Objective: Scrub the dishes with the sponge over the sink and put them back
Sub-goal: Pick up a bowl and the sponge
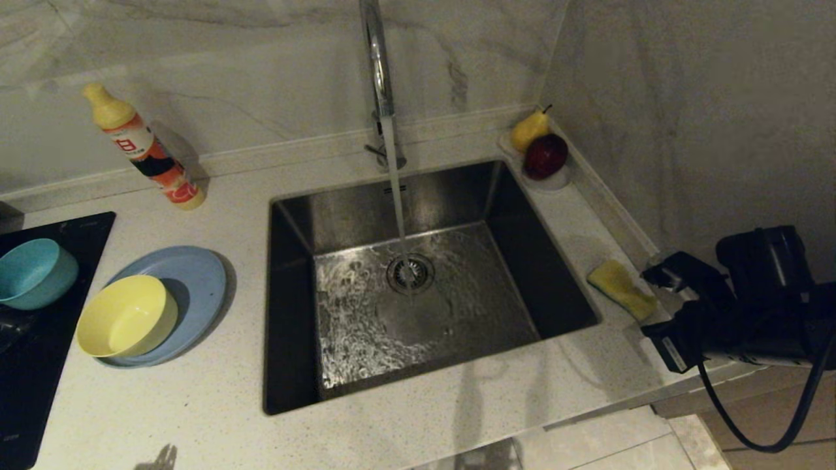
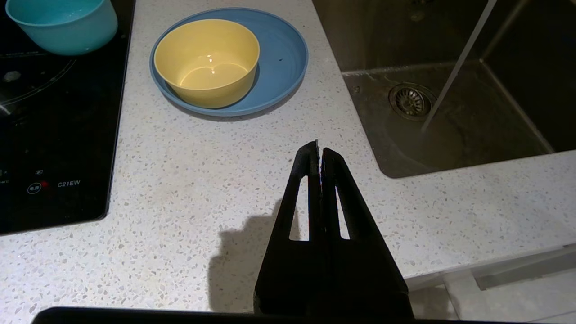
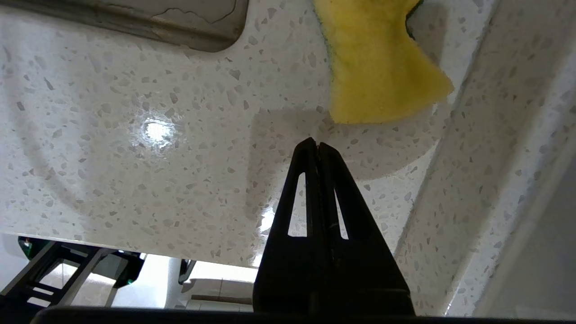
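Observation:
The right gripper's closed fingers are short of the sponge's near end (image 3: 356,119), so the robot should open them, move forward around that end (image 3: 386,92) and pinch it before lifting.
A yellow bowl (image 1: 127,316) rests on the light-blue plate (image 1: 196,281) left of the sink (image 1: 555,274); both show in the left wrist view, bowl (image 2: 207,60) on plate (image 2: 283,58). A teal bowl (image 1: 32,271) (image 2: 63,22) stands on the black hob. The yellow sponge (image 1: 622,288) (image 3: 378,72) lies on the counter right of the sink. My right gripper (image 3: 318,144) is shut and empty, just short of the sponge; in the head view it is at the right edge (image 1: 653,274). My left gripper (image 2: 319,147) is shut and empty over the front counter.
Water runs from the chrome tap (image 1: 377,72) onto the drain strainer (image 1: 410,273). A dish-soap bottle (image 1: 144,149) stands at the back left. A pear (image 1: 528,129) and a red fruit (image 1: 545,155) sit in a small dish in the back corner. The black hob (image 1: 26,365) is far left.

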`<state>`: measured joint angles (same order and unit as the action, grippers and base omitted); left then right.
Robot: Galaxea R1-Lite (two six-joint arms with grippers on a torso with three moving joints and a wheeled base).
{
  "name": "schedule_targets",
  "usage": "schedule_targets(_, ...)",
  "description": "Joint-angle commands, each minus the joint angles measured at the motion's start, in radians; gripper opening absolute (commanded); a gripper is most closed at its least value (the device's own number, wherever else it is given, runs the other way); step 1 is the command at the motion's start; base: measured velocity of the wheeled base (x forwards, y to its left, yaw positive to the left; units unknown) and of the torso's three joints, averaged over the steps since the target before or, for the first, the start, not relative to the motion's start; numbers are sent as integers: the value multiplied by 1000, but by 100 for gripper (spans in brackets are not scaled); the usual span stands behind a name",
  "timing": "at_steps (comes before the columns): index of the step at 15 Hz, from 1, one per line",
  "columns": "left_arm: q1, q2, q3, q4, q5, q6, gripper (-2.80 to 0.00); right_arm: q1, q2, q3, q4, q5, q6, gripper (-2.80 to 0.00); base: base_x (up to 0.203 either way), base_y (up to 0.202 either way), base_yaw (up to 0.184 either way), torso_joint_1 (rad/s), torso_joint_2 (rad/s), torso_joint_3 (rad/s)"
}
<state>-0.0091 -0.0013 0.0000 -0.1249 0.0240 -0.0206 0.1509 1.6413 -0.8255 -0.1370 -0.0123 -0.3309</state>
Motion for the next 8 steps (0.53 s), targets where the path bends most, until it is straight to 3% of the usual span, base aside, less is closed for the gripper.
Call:
schedule_targets(1, 0, 1, 40, -1, 1, -1, -280, 0, -9, -1, 0, 2, -2, -280, 0, 0, 0, 0, 0, 0)
schedule_targets(5, 0, 1, 40, -1, 1, -1, -280, 7, -55, -10, 2, 6, -45, -280, 0, 0, 0, 0, 0, 0)
schedule_targets(6, 0, 1, 40, -1, 1, -1, -280, 2, -57, -7, 1, 5, -88, 0, 0, 0, 0, 0, 0, 0)
schedule_targets(8, 0, 1, 40, -1, 1, -1, -280, 1, -55, -14, -1, 3, -94, 0, 0, 0, 0, 0, 0, 0)
